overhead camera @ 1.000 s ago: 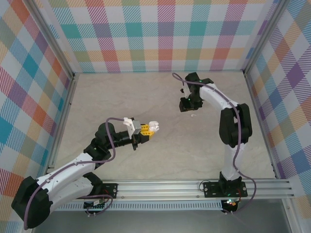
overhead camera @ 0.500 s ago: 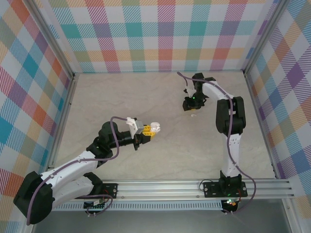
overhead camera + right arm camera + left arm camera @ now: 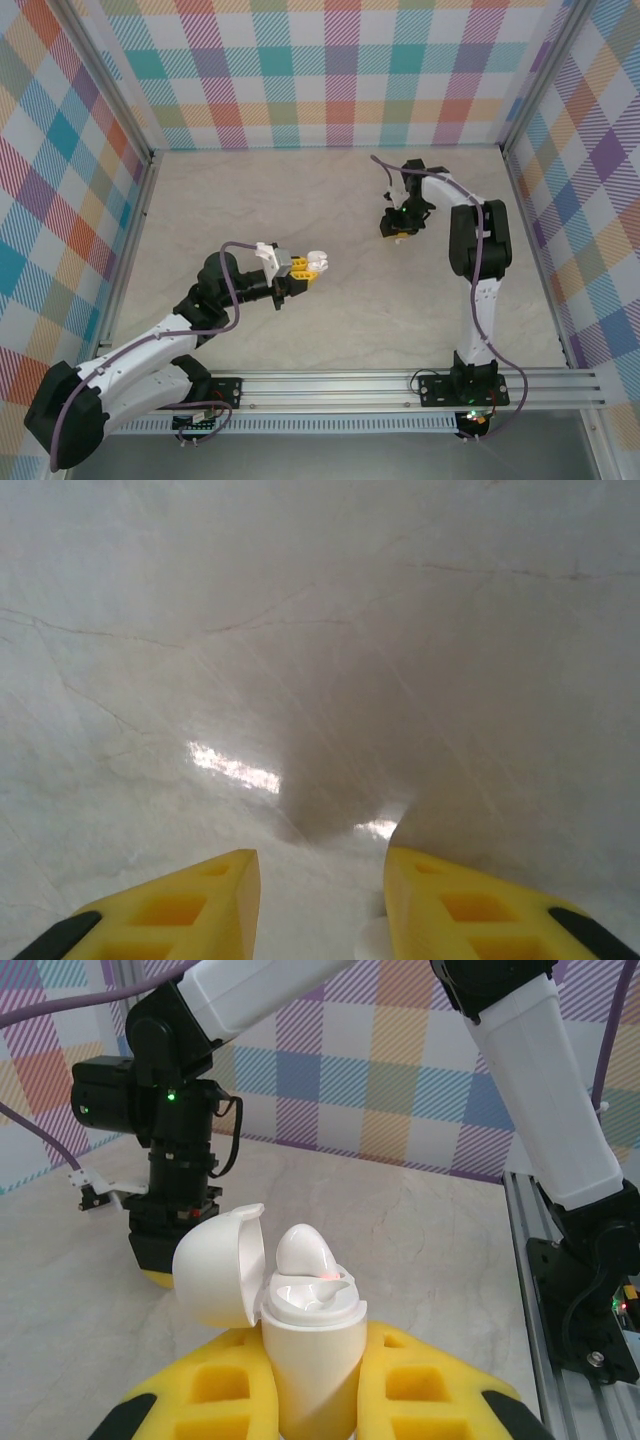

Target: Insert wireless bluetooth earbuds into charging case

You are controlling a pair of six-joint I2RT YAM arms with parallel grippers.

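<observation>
The loose white earbud (image 3: 399, 241) lies alone next to the low, open fingers of my right gripper. I go on moving toward that earbud (image 3: 374, 940) until both fingers are on either side of it, then close.
My left gripper (image 3: 300, 268) is shut on the white charging case (image 3: 310, 1360), which it holds upright above the table. The case's lid (image 3: 220, 1265) hangs open to the left. One white earbud (image 3: 305, 1252) sits in the case's top, with a small red glow under it. My right gripper (image 3: 397, 230) points down at the table at the back right, its yellow fingers open just above the surface (image 3: 320, 858). A small white shape, apparently another earbud (image 3: 372, 946), lies on the table at the inner edge of the right finger, partly cut off by the frame.
The pale marble tabletop (image 3: 300, 200) is ringed by plaid walls. An aluminium rail (image 3: 400, 385) runs along the near edge with both arm bases. In the left wrist view the right arm (image 3: 170, 1160) stands close behind the held case.
The right gripper has shifted slightly right and dropped closer to the table, its wrist turned. The left arm drifted a little and came back, still holding the case.
</observation>
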